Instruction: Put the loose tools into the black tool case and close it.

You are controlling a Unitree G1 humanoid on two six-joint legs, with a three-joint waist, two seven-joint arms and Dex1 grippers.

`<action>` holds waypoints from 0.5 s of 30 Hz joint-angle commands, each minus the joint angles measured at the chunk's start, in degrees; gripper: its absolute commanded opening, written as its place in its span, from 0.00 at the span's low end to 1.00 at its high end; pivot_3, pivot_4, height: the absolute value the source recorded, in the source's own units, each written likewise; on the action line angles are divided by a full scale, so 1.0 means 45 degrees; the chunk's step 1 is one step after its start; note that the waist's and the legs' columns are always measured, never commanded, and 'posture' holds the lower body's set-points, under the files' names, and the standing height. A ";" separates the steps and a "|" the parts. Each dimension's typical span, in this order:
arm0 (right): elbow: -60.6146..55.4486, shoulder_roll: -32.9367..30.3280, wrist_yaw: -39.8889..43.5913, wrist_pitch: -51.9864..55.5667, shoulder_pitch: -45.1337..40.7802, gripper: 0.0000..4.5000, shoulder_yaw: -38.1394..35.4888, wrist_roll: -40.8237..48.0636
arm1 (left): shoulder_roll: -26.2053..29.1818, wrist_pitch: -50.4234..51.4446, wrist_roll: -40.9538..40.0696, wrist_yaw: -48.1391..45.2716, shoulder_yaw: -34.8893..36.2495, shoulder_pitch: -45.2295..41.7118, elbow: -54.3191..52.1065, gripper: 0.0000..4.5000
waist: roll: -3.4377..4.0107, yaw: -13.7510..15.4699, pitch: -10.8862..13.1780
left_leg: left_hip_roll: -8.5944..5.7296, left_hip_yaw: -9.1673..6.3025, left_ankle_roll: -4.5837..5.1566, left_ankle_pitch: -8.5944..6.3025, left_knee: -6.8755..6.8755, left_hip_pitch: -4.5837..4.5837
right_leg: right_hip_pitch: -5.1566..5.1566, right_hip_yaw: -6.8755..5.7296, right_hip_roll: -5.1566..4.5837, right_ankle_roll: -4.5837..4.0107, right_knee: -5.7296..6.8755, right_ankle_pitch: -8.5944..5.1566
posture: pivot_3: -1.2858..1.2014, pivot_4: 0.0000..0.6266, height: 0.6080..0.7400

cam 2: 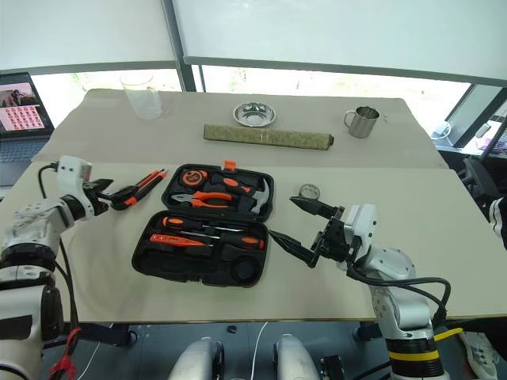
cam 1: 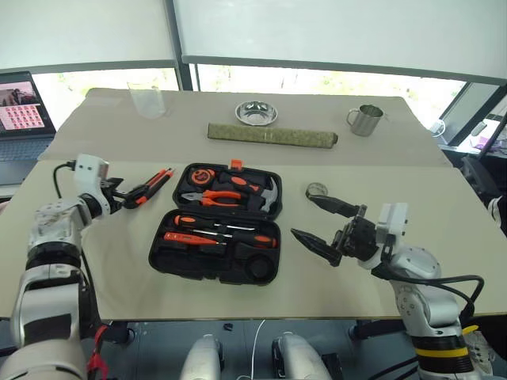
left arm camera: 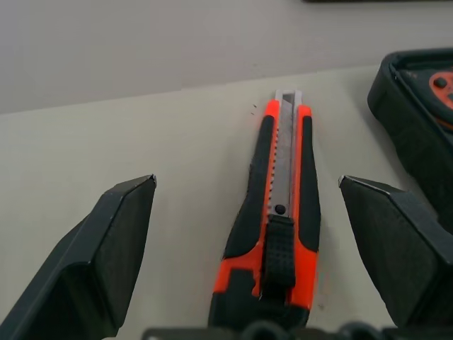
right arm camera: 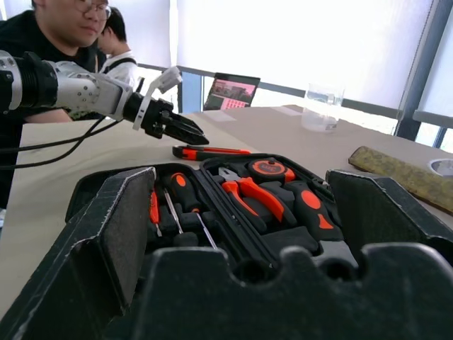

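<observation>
The utility knife [cam 1: 149, 189] should settle in lengthwise when the robot pushes it down, because an empty strip [cam 1: 190, 266] runs along the black tool case's near edge.
The black tool case [cam 1: 158, 253] lies open in the middle of the table. Screwdrivers [cam 1: 222, 227] lie in the near half, with pliers, hammer and tape measure in the far half. An orange-and-black utility knife [cam 1: 157, 184] lies on the table left of the case. My left gripper [cam 1: 129, 195] is open and level at the knife's near end. In the left wrist view the knife [left arm camera: 279, 212] lies between the two spread fingers [left arm camera: 113, 241], touching neither. My right gripper [cam 1: 301, 215] hangs open just right of the case, holding nothing.
A long olive-green rolled mat [cam 1: 272, 134] lies behind the case, with a metal bowl [cam 1: 256, 113], a metal mug [cam 1: 364, 120] and a clear beaker [cam 1: 146, 99] beyond. A small clear ring [cam 1: 317, 190] sits right of the case. A laptop [cam 1: 24, 111] stands far left. People [right arm camera: 64, 28] sit past the table's left side.
</observation>
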 commanded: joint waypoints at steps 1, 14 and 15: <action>-0.0841 0.0071 -0.0303 -0.0292 0.0247 1.00 -0.0162 0.0044 | 0.0144 -0.1039 0.1034 -0.0068 -0.0596 -0.0715 0.1431 0.99 | -0.0002 -0.0004 0.0001 | 0.0001 0.0000 0.0000 0.0000 0.0000 -0.0004 | -0.0003 0.0000 0.0000 0.0001 0.0001 0.0000 | 0.52 0.24 1.00; -0.1338 -0.0333 -0.0411 -0.0067 0.0799 1.00 -0.0311 0.0166 | 0.0446 -0.2641 0.0127 -0.2012 0.0801 -0.0431 0.1367 0.40 | -0.0004 0.0033 0.0002 | 0.0000 -0.0001 -0.0001 0.0000 0.0002 -0.0005 | 0.0000 -0.0002 -0.0006 0.0003 0.0004 -0.0002 | 0.52 0.24 1.00; -0.1400 -0.0407 -0.0389 -0.0061 0.0863 1.00 -0.0380 0.0224 | 0.0575 -0.2709 -0.0266 -0.2622 0.1119 -0.0308 0.1037 0.40 | -0.0005 0.0029 0.0003 | 0.0000 -0.0002 -0.0001 0.0000 0.0002 -0.0007 | -0.0002 -0.0003 -0.0006 0.0003 0.0004 -0.0001 | 0.52 0.24 1.00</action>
